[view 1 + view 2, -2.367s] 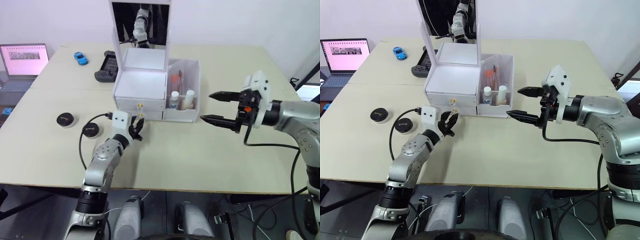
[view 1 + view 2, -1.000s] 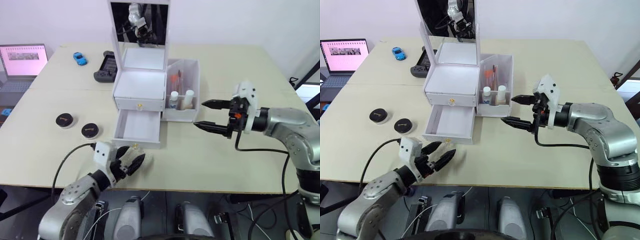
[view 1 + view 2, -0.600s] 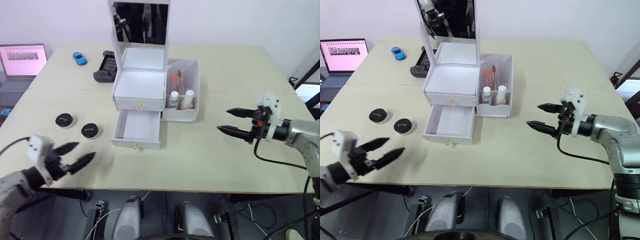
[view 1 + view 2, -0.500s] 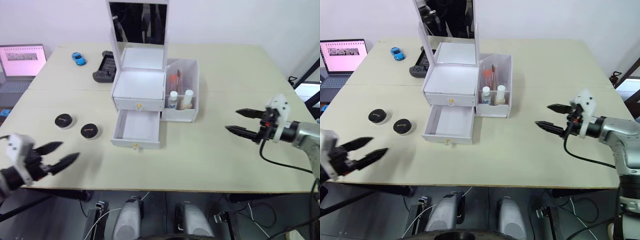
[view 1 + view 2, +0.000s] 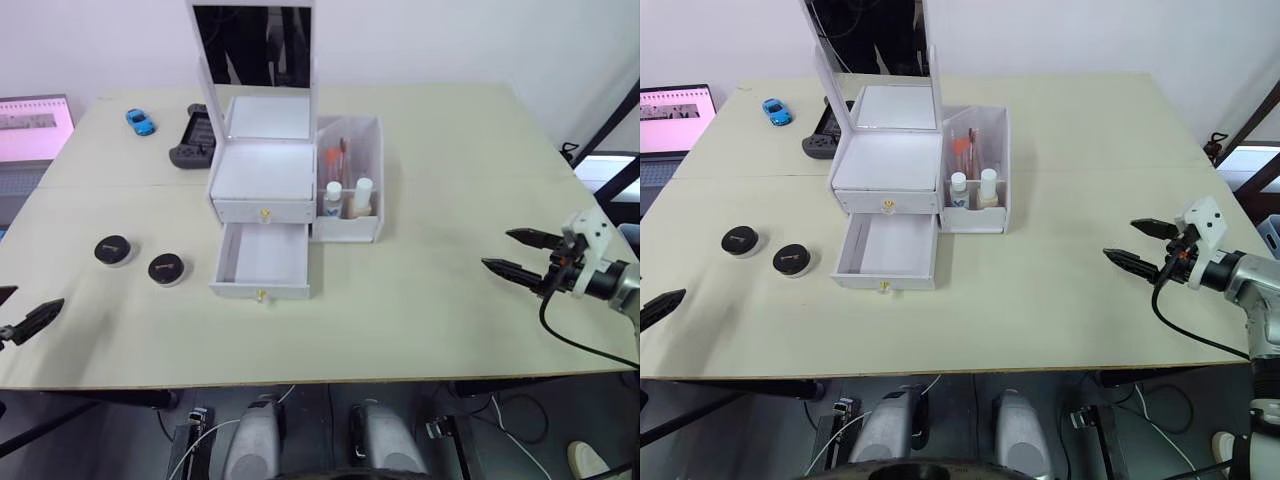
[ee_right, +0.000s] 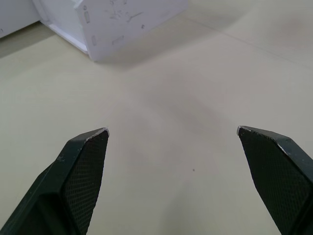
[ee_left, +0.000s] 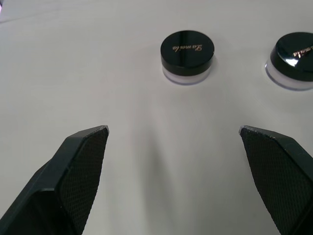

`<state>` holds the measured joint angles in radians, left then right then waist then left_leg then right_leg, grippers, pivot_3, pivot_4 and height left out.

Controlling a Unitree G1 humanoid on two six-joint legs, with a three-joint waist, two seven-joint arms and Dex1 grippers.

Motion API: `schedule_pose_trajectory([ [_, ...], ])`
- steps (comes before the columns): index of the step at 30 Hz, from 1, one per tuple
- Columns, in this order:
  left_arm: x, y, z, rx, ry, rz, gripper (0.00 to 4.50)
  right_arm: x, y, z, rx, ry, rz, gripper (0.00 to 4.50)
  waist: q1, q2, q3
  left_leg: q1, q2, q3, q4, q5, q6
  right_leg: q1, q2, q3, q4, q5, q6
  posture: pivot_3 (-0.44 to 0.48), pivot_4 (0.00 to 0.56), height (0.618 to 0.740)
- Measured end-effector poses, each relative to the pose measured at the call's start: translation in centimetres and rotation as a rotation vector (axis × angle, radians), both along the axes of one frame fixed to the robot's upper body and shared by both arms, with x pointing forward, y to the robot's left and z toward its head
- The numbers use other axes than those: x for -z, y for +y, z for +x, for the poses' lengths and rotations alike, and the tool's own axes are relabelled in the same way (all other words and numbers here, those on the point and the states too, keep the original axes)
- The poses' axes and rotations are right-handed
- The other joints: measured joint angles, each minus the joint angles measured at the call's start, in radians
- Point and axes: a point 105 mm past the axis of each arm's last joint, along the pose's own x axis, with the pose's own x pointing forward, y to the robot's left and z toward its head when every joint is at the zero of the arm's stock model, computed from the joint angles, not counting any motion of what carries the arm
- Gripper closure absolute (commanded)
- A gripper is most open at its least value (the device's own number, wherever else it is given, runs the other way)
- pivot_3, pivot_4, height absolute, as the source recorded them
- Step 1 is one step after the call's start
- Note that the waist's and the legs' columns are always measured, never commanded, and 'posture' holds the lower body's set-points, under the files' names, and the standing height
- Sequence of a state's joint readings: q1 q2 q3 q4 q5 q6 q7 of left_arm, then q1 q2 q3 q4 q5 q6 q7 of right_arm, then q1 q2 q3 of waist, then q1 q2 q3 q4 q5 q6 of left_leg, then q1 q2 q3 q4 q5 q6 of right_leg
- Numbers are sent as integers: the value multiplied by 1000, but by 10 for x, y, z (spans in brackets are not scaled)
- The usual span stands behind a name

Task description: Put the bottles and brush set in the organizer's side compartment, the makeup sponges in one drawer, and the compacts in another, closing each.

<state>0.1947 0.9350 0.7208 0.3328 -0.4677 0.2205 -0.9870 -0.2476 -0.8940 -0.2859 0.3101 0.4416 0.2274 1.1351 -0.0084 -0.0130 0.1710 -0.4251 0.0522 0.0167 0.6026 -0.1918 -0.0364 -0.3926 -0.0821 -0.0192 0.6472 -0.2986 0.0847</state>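
Note:
It is too early to push the lower drawer's front [image 5: 261, 291], because both compacts are still on the table; my left gripper needs to put them in the drawer [image 5: 264, 254] first, and then the drawer should slide straight in with both compacts.
The white organizer [image 5: 262, 178] stands mid-table with its mirror lid up. Its lower drawer [image 5: 263, 260] is pulled out and empty, while the upper drawer is shut. The side compartment [image 5: 372, 150] holds two bottles [image 5: 333, 197] and the brush set [image 5: 343, 156]. Two black-lidded compacts [image 5: 112, 249] [image 5: 166, 268] lie left of the drawer, also seen as compacts [image 7: 187, 51] in the left wrist view. My left gripper [image 5: 36, 298] hangs open at the table's near left edge, short of them. Far to the right, my right gripper [image 5: 497, 249] is open and empty. The makeup sponges are out of view.
At the back left are a laptop [image 5: 30, 115], a blue toy car [image 5: 140, 121] and a black game controller [image 5: 190, 146] behind the organizer. A corner of the organizer [image 6: 127, 19] lies ahead of the right gripper across bare tabletop.
The lower drawer has been pulled open. Both arms then drew back: the left gripper to the near left table edge, the right gripper out to the right. The camera shifted too.

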Motion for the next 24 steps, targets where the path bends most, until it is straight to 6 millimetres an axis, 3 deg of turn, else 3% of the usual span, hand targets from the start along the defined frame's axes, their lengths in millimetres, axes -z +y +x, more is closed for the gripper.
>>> schedule_pose_trajectory([
  [2, -3, -2, 2, 11, -20, 6, 21, -2, 5, 1, -14, 8, 40, 0, -2, 0, 0, 0, 0, 1, 0, 0, 0, 0, 0, 1, 0, 0, 0, 0, 150, 740],
  [6, -12, -10, 9, 49, -54, -17, 21, -26, 25, 3, -100, 6, 104, 0, -4, 0, 0, 1, 0, 4, -2, 0, 0, -2, 0, 5, 0, 0, 1, 0, 150, 740],
  [11, -22, -36, 13, 130, -68, -50, 21, -57, 81, -4, -332, 9, 63, 0, -9, 0, 0, 3, 1, 7, -5, 0, 0, -3, 0, 8, 1, 1, 1, 0, 150, 740],
  [16, -13, -74, 21, 179, -24, -132, 21, -93, 139, -7, -512, -80, 14, 0, -8, -2, 0, 3, 1, 8, -5, 0, 0, -4, 1, 10, 2, 1, 1, 0, 150, 740],
  [24, 3, -108, 40, 136, 108, -91, 21, -131, 192, -19, -668, -112, 51, 0, -2, -3, 0, 3, 0, 8, -5, 0, 0, -5, 0, 11, 3, 1, 1, 0, 150, 740],
])
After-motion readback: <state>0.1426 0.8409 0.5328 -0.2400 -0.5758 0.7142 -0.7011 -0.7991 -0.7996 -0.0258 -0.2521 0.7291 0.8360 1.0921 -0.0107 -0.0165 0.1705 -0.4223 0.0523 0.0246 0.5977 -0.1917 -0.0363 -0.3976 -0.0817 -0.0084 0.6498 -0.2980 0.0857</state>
